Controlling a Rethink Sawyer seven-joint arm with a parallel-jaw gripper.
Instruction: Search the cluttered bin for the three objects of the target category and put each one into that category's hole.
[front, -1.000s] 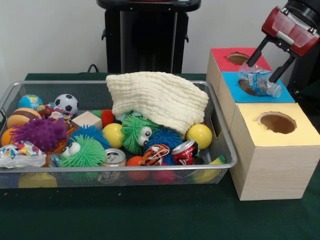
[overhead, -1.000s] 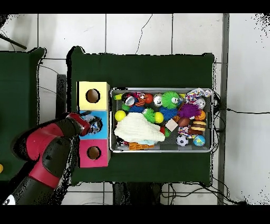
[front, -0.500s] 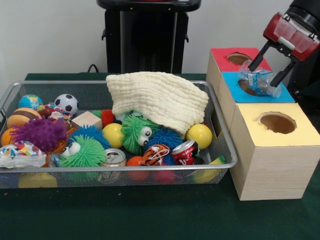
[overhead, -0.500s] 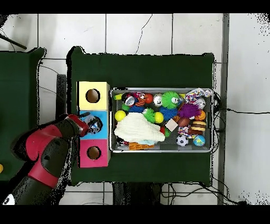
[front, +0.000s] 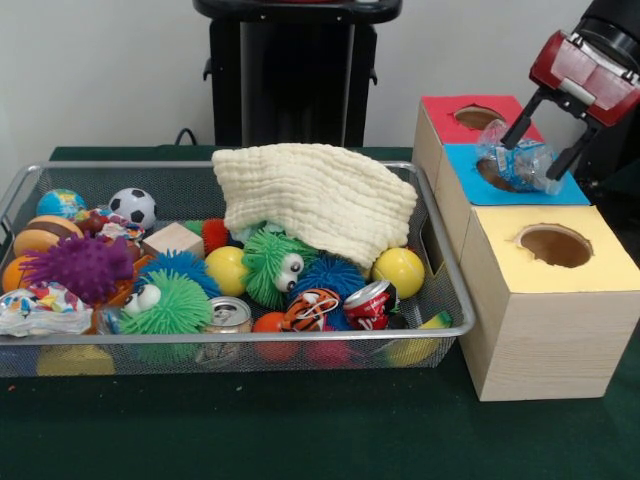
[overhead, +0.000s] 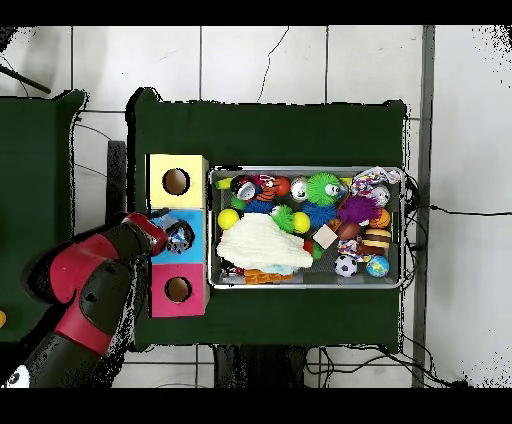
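Observation:
The crushed clear plastic bottle (front: 521, 161) is lying across the blue box's hole (front: 496, 178), and its length is above the hole's rim. So the bottle will come free when I lift it.
The silver wire-mesh bin (front: 60, 341) is full of toys, balls and cans, with a cream cloth (front: 315, 195) draped over its back right part. It also shows in the overhead view (overhead: 306, 285). A crushed clear plastic bottle (front: 519, 165) lies over the hole of the blue-topped box (front: 560, 190), the middle of three boxes. My gripper (front: 541, 143) hangs open just above and around the bottle, one finger on each side. In the overhead view the gripper (overhead: 162, 231) is over the blue box (overhead: 190, 256), beside the bottle (overhead: 180, 236).
A red-topped box (front: 440, 108) stands behind the blue one and a yellow-topped box (front: 600, 268) in front, each with a round hole. In the bin, a silver can (front: 230, 315) and a red can (front: 369, 303) lie near the front rim among fuzzy balls.
My gripper has come down a little. The bottle stays on the blue box's hole, shifted only slightly.

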